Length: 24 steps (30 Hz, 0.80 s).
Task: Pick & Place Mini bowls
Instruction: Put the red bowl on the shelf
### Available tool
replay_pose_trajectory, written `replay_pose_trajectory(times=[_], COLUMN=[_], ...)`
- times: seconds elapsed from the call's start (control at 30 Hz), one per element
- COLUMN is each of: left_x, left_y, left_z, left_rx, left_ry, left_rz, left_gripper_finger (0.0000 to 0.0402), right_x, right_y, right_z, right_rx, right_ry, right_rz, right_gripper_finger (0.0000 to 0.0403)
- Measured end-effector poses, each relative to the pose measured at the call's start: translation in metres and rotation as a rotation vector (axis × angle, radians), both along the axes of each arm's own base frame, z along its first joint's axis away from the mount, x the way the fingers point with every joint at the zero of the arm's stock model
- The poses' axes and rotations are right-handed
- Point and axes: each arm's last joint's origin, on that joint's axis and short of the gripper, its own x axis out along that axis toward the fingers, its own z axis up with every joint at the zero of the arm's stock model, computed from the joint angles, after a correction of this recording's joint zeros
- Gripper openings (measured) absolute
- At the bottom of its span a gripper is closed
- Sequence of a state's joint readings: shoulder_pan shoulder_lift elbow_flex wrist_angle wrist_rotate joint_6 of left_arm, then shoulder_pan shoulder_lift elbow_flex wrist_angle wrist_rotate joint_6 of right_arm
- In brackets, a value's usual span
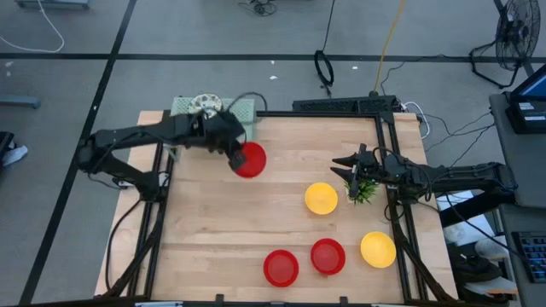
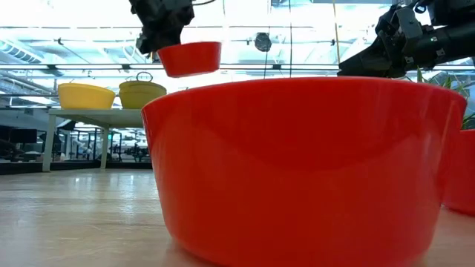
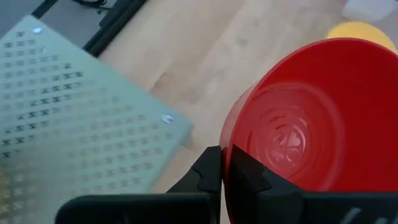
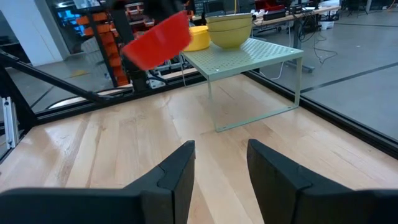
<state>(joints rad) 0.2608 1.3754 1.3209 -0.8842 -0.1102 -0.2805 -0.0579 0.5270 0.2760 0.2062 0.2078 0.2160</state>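
Observation:
The red bowl is higher than the rack's free corner, so my left gripper should keep going over that corner, lower the red bowl onto it and let go there.
My left gripper is shut on a red mini bowl and carries it in the air just in front of the green perforated rack at the table's far left corner. Yellow bowls stand on that rack. On the table rest two more red bowls near the near edge and two yellow bowls. My right gripper is open, hovering at the table's right side beside the small green plant. My left gripper pinches the red bowl's rim, one finger outside the wall and the other finger inside the hollow. The bowl is lifted clear of the table, tilted, and sticks out sideways from the fingers toward the table's right.
The rack stands on thin legs with room beneath it. One red bowl sits right before the low camera and fills that view. A black frame runs along the table's far right edge. Bare wood lies across the table's middle and left.

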Motion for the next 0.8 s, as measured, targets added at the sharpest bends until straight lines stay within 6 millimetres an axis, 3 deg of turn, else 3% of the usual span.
replay_pose_trajectory(times=[0.2, 0.37, 0.6, 0.8], left_x=[-0.013, -0.022, -0.023, -0.018], left_y=[0.040, 0.058, 0.075, 0.083], left_z=[-0.006, -0.011, -0.025, -0.031], left_rx=[-0.028, -0.049, -0.092, -0.080], left_ry=[0.045, 0.087, 0.140, 0.136], left_rz=[0.104, 0.178, 0.279, 0.364], left_gripper_finger=[0.0006, 0.0017, 0.0006, 0.0028], right_x=[0.000, 0.000, 0.000, 0.000], right_y=[0.000, 0.000, 0.000, 0.000], right_z=[0.000, 0.000, 0.000, 0.000], right_rx=[0.000, 0.000, 0.000, 0.000], right_ry=[0.000, 0.000, 0.001, 0.001], right_rz=[0.000, 0.000, 0.000, 0.000], right_gripper_finger=[0.0137, 0.0137, 0.0137, 0.0137])
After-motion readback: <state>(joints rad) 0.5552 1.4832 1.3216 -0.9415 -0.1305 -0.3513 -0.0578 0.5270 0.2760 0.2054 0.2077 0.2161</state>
